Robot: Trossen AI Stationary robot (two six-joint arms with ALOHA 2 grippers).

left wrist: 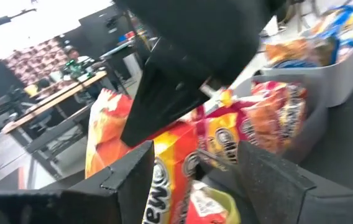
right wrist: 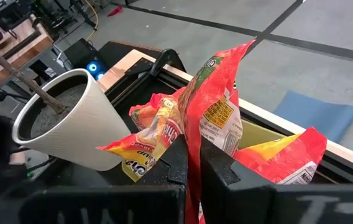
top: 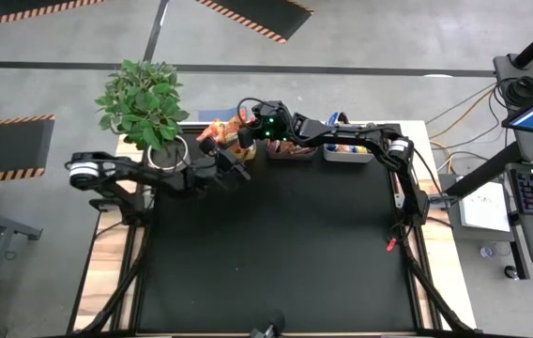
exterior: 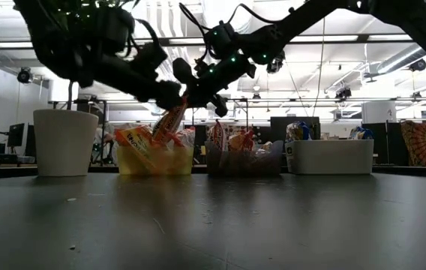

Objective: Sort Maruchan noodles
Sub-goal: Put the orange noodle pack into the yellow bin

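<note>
The orange-red packet slants high above the yellow-green bin, so my right gripper should next open and back away from it while my left gripper takes hold to stand it upright inside.
My right gripper reaches to the far left over a yellow-green bin and is shut on an orange-red noodle packet. In the low view that packet slants down toward the bin. More orange packets stick up out of this bin. Red packets fill the dark bin, and blue-and-yellow ones fill the grey bin. My left gripper is open close on the near side of the held packet, level, with nothing gripped; in the high view it is just short of the bins. My right gripper pinches a crinkled edge of the orange-red packet between its two shut fingers. The fingers come from the table's right, slanting slightly down. The packet sticks out beyond the fingertips, clear of the table, its lower end over the yellow-green bin.
A white pot with a leafy plant stands at the far left, right beside the yellow-green bin. The three bins line the far edge. The black table top stretches toward the near edge.
</note>
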